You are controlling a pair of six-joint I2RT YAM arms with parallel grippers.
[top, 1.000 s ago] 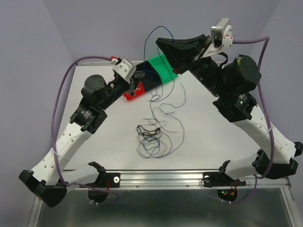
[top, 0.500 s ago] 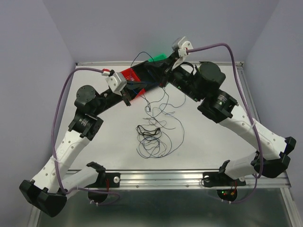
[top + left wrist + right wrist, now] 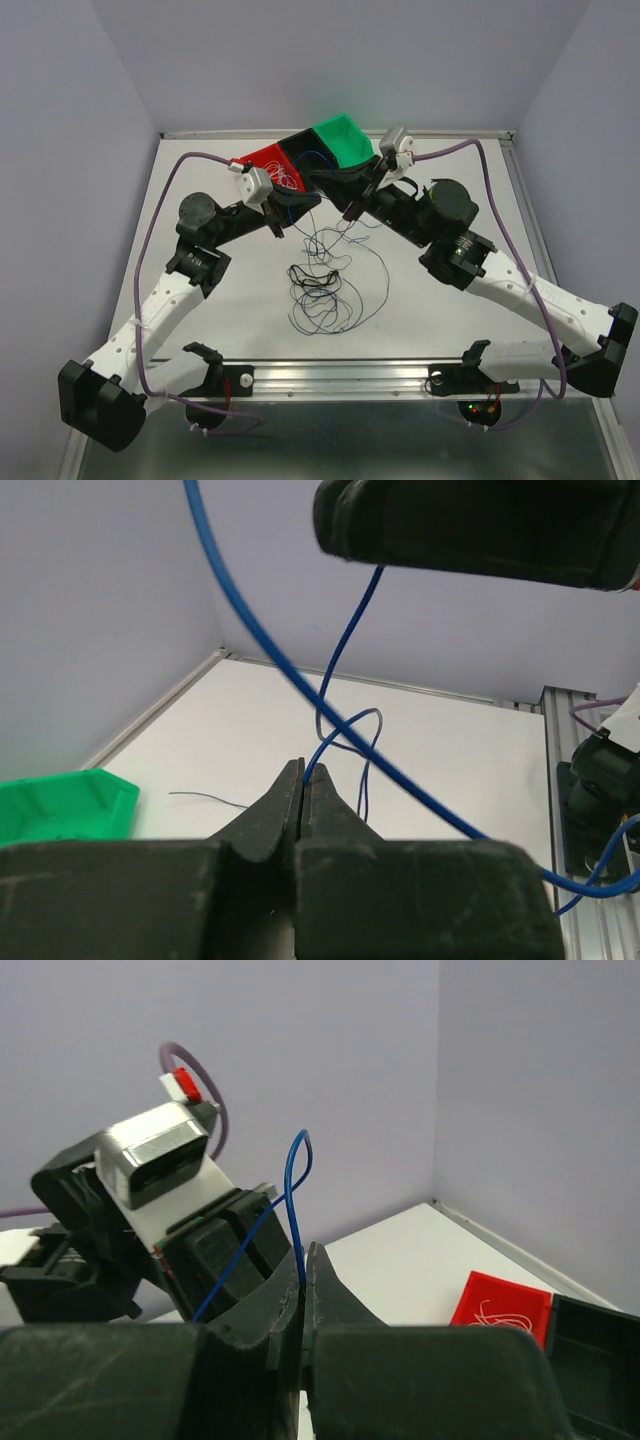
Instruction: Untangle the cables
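Next, I open my left gripper and take the cable's parts together before carrying it to the black bin (image 3: 302, 146), as the blue cable hangs across both grippers (image 3: 343, 652).
A tangle of thin black and blue cables (image 3: 320, 290) lies on the white table (image 3: 460, 330), just in front of its middle. Both grippers hold a blue cable that is separate from it. My left gripper (image 3: 312, 203) and right gripper (image 3: 325, 182) meet tip to tip above the back of the pile. In the left wrist view the left gripper (image 3: 303, 771) is shut on a blue cable (image 3: 262, 647), which loops up past the right gripper (image 3: 480, 525). In the right wrist view the right gripper (image 3: 305, 1251) is shut on the same kind of blue cable (image 3: 293, 1190), which arcs toward the left wrist (image 3: 150, 1160).
Three bins stand at the table's back edge: a red bin (image 3: 268, 163) with pale wire in it, a black bin (image 3: 300, 148) and a green bin (image 3: 345, 140). Purple arm cords (image 3: 190, 160) arc over both sides. A metal rail (image 3: 340, 372) runs along the front.
The right gripper has come down from high at the back and moved forward-left. The left gripper has shifted right to meet it. The blue loop has dropped and the bins now show.
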